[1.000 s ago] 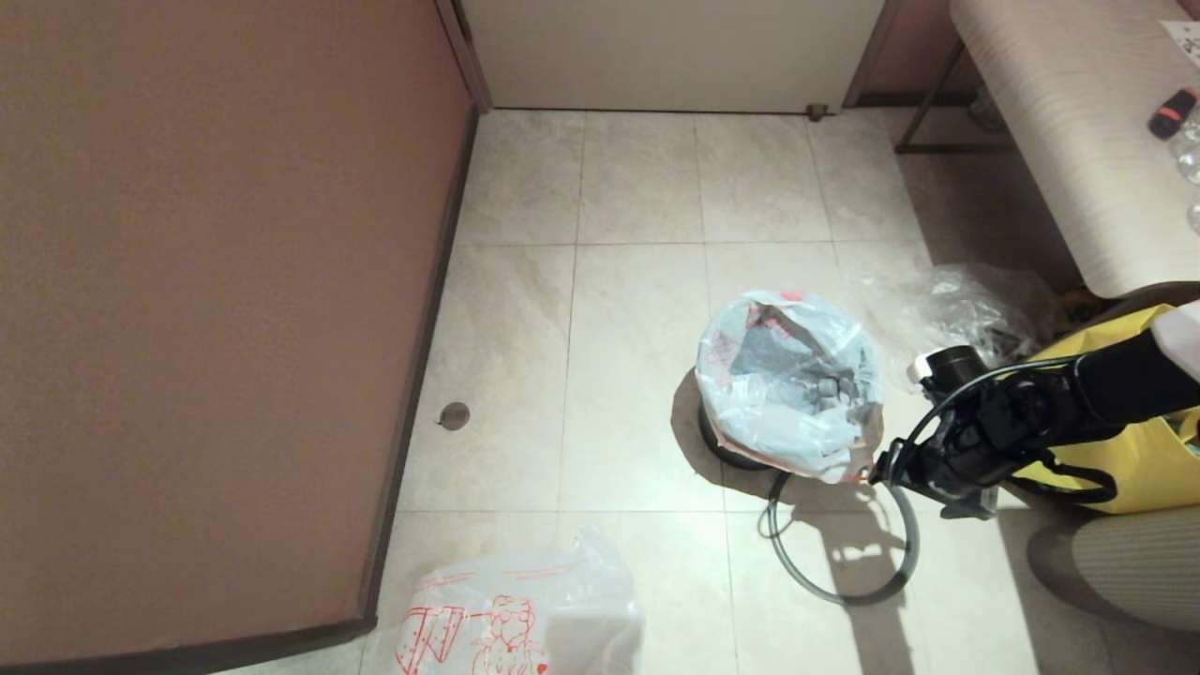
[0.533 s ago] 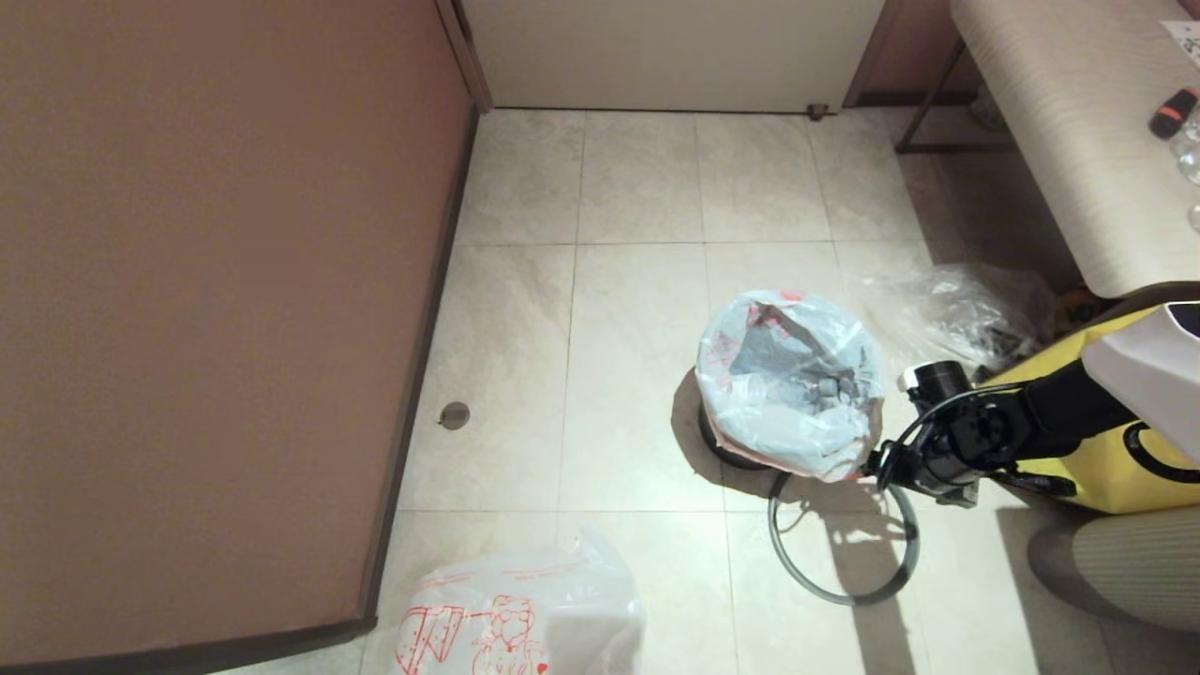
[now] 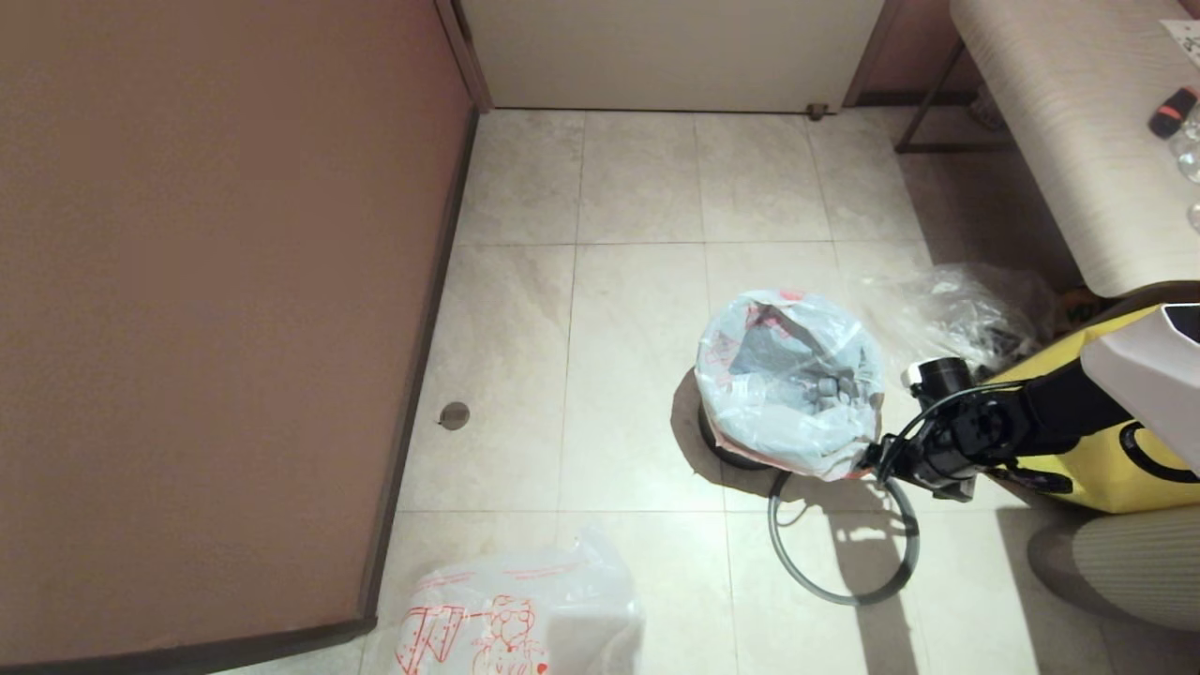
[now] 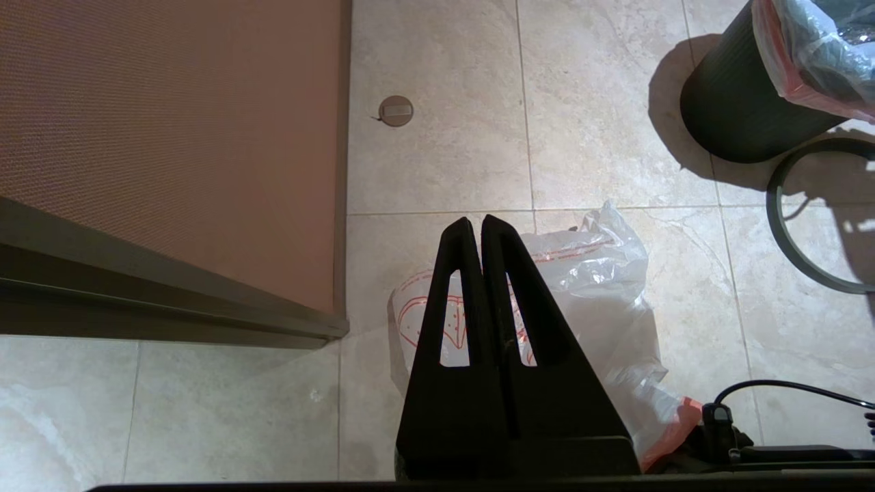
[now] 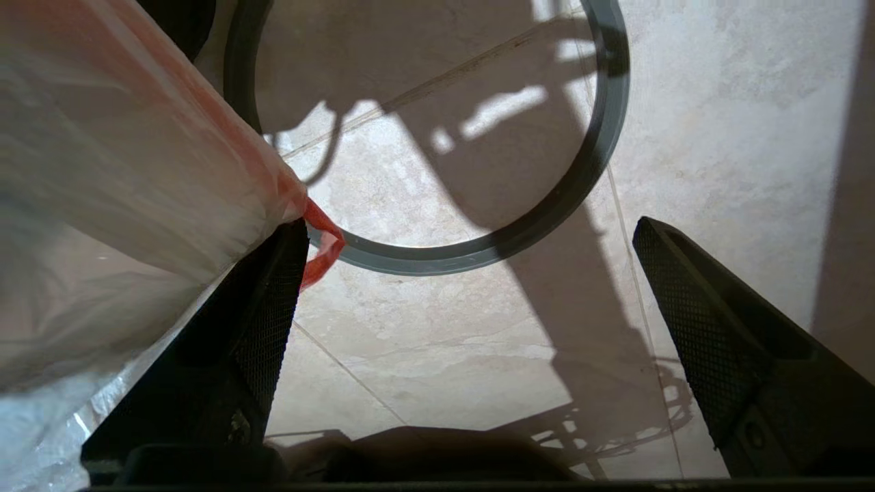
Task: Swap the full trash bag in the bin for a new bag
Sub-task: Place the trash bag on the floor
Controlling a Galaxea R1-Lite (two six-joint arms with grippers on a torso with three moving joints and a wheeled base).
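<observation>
My gripper will peel the full trash bag [image 3: 790, 377] loose and leave the black bin behind when it lifts, because the milky plastic just folds over the black bin's rim [image 3: 773, 442].
The full trash bag [image 3: 787, 384] sits in the black bin [image 3: 724, 452], its milky plastic folded over the rim. My right gripper [image 3: 875, 457] is at the bag's near right edge, open wide. One finger [image 5: 270, 307] presses against the bag [image 5: 123, 171], next to its orange-red handle tip [image 5: 321, 246]; nothing lies between the jaws [image 5: 470, 229]. The grey hoop [image 3: 844, 544] lies flat on the floor beside the bin. The new bag [image 3: 516, 619] with red drawings lies on the floor near my base. My left gripper [image 4: 475, 222] hangs shut and empty above that bag [image 4: 601, 287].
A clear crinkled plastic bag [image 3: 956, 309] and a yellow tote bag [image 3: 1125, 469] lie right of the bin, under a pale bench [image 3: 1059, 141]. A brown panel [image 3: 216, 309] walls off the left. A round floor drain [image 3: 455, 415] sits near its base.
My right arm has shifted and turned at the wrist, bringing the gripper against the bag's edge, and its jaws have spread a little wider. Bag, bin and hoop have not moved.
</observation>
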